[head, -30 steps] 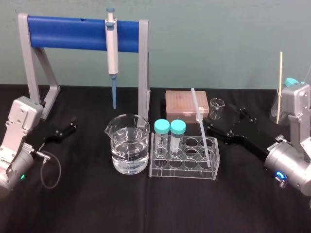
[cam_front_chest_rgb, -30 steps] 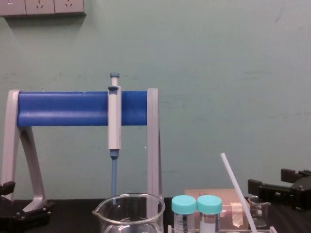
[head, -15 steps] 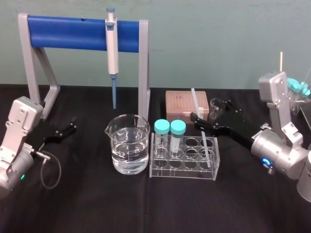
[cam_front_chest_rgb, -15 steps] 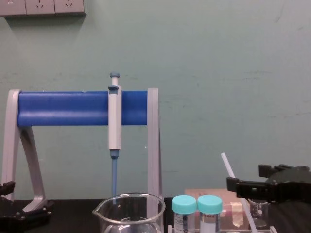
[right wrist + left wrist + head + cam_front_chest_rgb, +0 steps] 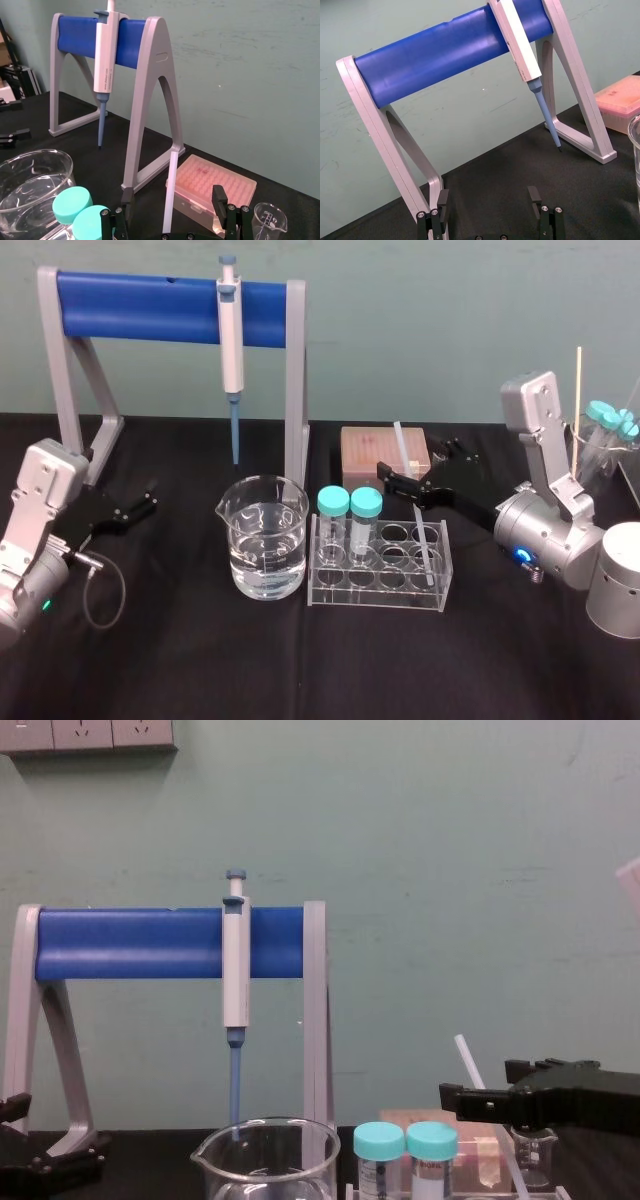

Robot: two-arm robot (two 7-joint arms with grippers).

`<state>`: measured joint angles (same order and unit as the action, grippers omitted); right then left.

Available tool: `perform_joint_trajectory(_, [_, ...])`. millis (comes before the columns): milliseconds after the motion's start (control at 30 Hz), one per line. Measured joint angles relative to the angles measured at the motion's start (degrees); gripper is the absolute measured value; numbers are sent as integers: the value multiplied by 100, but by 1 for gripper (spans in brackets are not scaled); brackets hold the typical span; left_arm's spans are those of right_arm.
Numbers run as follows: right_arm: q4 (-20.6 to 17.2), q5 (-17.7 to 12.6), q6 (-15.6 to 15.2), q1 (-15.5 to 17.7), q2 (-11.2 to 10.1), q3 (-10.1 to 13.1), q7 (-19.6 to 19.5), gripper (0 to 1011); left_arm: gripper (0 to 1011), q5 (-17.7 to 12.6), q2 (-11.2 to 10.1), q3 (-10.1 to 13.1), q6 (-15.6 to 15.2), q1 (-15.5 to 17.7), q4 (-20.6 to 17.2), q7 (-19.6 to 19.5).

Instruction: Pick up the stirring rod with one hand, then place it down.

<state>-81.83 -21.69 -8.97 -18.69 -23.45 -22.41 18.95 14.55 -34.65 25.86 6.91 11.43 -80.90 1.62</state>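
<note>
The stirring rod (image 5: 469, 1062) is leaning at an angle in the clear tube rack (image 5: 545, 1195), so it will slide up easily and leave the rack behind when the robot lifts it.
The stirring rod (image 5: 399, 440) is a thin white translucent stick. It leans in the clear tube rack (image 5: 380, 565), its top tilted toward the back. My right gripper (image 5: 413, 459) is open and reaches in from the right at the rod's upper half. In the right wrist view the rod (image 5: 171, 185) rises between the two black fingers (image 5: 218, 196) with a gap on each side. The chest view shows that gripper (image 5: 480, 1098) just below the rod's tip (image 5: 465, 1060). At the left of the table my left gripper (image 5: 140, 505) rests open, holding nothing (image 5: 489, 205).
A beaker of water (image 5: 265, 540) stands left of the rack, which holds two teal-capped tubes (image 5: 349, 505). Behind are a pink tip box (image 5: 372, 452), a small beaker (image 5: 270, 217) and a blue stand (image 5: 150, 305) with a hanging pipette (image 5: 230, 330). Glassware (image 5: 600, 440) sits far right.
My right arm has swung left and forward across the table, bringing its open fingers from beside the small beaker to either side of the rod. The left arm and the rod have not moved.
</note>
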Motion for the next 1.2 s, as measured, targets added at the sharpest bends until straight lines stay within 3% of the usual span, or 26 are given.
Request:
perform_joint_trajectory(733, [113,324,-134,-31,186,122,71,1003,1000,0,0,0,0,0,0,0])
perform_joint_trajectory(1033, [110,311,-132,-30,185,122,71,1003,1000,0,0,0,0,0,0,0])
perform_joint_trajectory(1200, [108,302,-133,-28,183,124,73,931,1000,0,0,0,0,0,0,0])
